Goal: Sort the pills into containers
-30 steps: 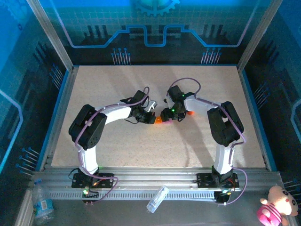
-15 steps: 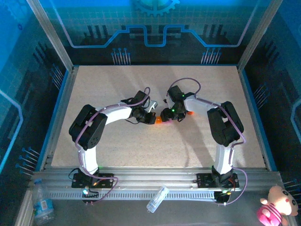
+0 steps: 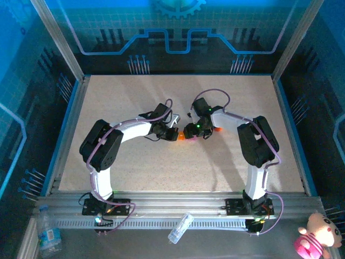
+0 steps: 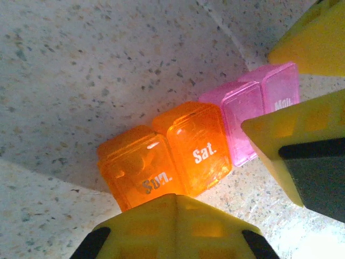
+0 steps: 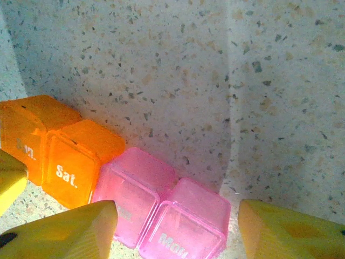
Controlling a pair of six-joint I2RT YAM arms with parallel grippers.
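The Sun lid (image 4: 143, 167) is flat on its box and level with the Sat lid. I keep moving my left gripper outward until its fingers are clear of the Sun box (image 3: 181, 137), and then open it.
The containers (image 4: 183, 154) are a short strip of joined translucent boxes lying on the speckled table. Two are orange, marked Sun and Sat, and two are pink (image 5: 161, 216), one marked Mon. In the top view the strip (image 3: 182, 138) lies between both wrists. My left gripper (image 4: 175, 198) is shut, its yellow tip right at the Sun box's near edge. My right gripper (image 5: 178, 229) is open and straddles the pink boxes; its left finger (image 5: 70, 229) overlaps one and its right finger (image 5: 291, 232) stands clear of the Mon box. The pills are out of view.
A bit of orange (image 3: 218, 130) shows beside the right wrist. Blue rails (image 3: 67, 135) edge the table on both sides. On the near ledge lie a clear bottle (image 3: 180, 228), a water bottle (image 3: 48, 236) and a pink plush toy (image 3: 317, 237).
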